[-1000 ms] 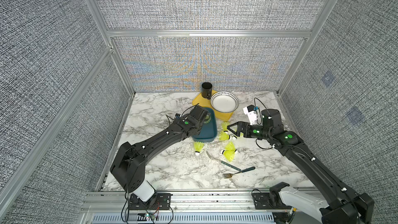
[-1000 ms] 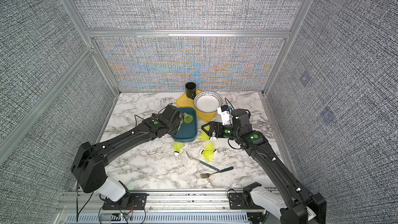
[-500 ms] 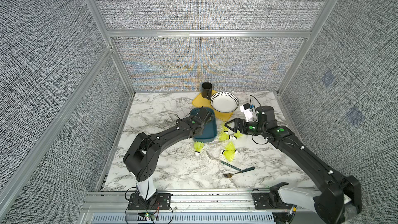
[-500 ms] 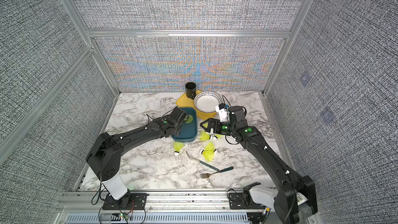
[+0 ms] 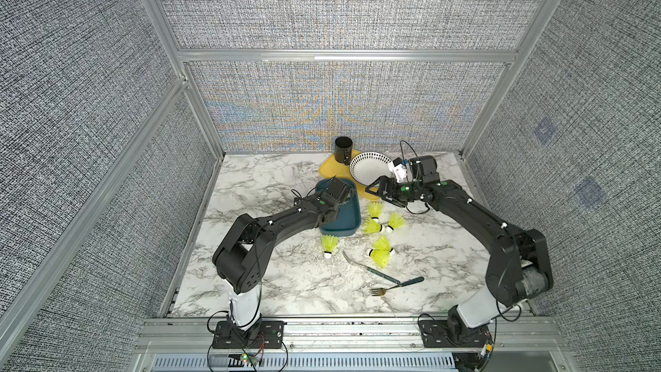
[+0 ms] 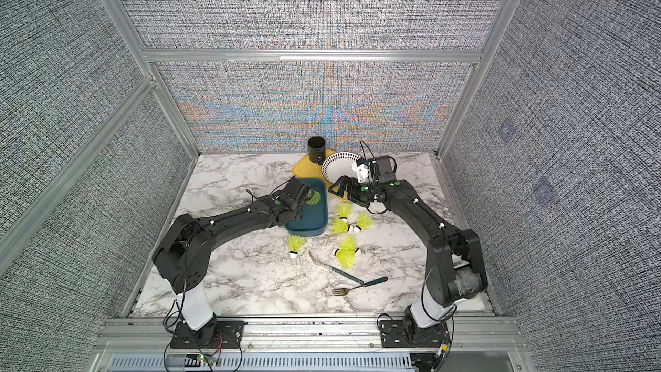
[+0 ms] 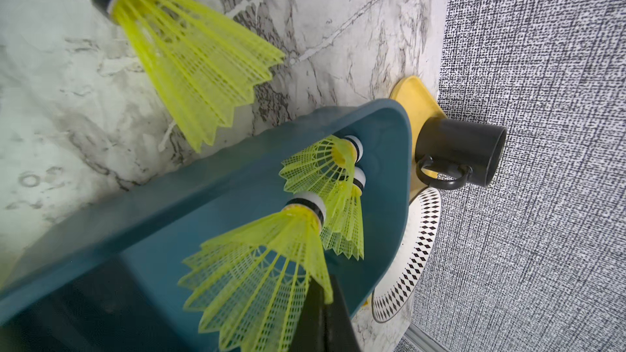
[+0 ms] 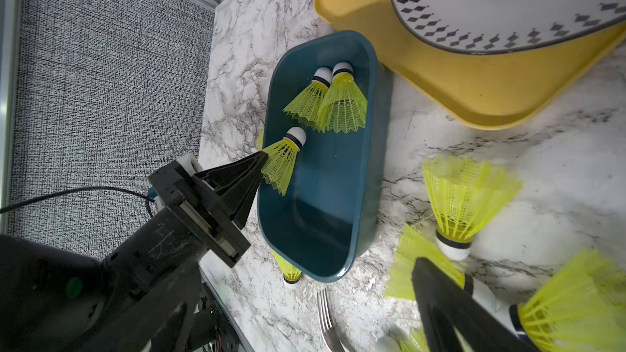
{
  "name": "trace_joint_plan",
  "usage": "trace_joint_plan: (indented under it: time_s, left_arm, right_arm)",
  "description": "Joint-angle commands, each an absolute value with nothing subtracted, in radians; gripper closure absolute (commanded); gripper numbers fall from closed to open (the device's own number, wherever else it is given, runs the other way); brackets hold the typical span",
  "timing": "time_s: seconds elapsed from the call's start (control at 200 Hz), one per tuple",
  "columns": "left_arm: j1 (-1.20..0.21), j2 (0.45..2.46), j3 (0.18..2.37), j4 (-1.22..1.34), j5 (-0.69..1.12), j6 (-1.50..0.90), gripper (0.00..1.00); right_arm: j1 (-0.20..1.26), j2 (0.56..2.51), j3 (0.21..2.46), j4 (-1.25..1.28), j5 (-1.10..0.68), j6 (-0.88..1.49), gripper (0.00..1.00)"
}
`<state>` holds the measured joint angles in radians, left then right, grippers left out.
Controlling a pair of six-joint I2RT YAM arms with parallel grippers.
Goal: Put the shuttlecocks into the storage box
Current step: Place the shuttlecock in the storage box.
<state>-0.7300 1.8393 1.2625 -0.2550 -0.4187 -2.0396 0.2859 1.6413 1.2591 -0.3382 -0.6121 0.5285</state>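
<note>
My left gripper should keep bringing the held shuttlecock down until it touches the shuttlecocks in the storage box (image 8: pixel 328 101), since its white tip (image 8: pixel 297 135) points toward them.
The dark teal storage box (image 5: pixel 339 225) (image 6: pixel 314 227) (image 8: pixel 338 198) stands mid-table with two neon yellow shuttlecocks (image 8: pixel 310 96) (image 8: pixel 343 103) lying at its far end. My left gripper (image 5: pixel 344 192) (image 6: pixel 307 195) (image 8: pixel 262 158) is shut on the skirt edge of a third shuttlecock (image 7: pixel 264 275) (image 8: pixel 283 160), held over the box's left wall with its white tip pointing inward. Several more shuttlecocks (image 5: pixel 375 209) (image 6: pixel 296 244) lie on the marble right of and in front of the box. My right gripper (image 5: pixel 379 193) (image 6: pixel 341 195) hangs open behind that cluster, by the tray's near edge, holding nothing.
A yellow tray (image 5: pixel 329 170) at the back carries a black mug (image 5: pixel 343 150) and a white bowl (image 5: pixel 368 169) with a black-patterned rim. A fork (image 5: pixel 393 286) and another dark-handled utensil (image 5: pixel 368 268) lie near the front. Mesh walls enclose the table.
The left arm has folded up at the elbow while its gripper stays over the box with the shuttlecock. The right gripper has moved back and left toward the tray, still open.
</note>
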Motion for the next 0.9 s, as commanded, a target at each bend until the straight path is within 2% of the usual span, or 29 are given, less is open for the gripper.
trace_joint_plan:
  time_s: [0.0, 0.896]
  left_arm:
    - [-0.721, 1.851, 1.266, -0.220, -0.417, -2.009, 0.98]
    - [-0.700, 1.969, 1.248, 0.029, -0.461, -1.977, 0.98]
  right_arm:
    - [0.283, 1.666, 1.296, -0.379, -0.630, 0.517, 0.01]
    - [0.272, 1.623, 1.266, -0.348, -0.651, 0.529, 0.01]
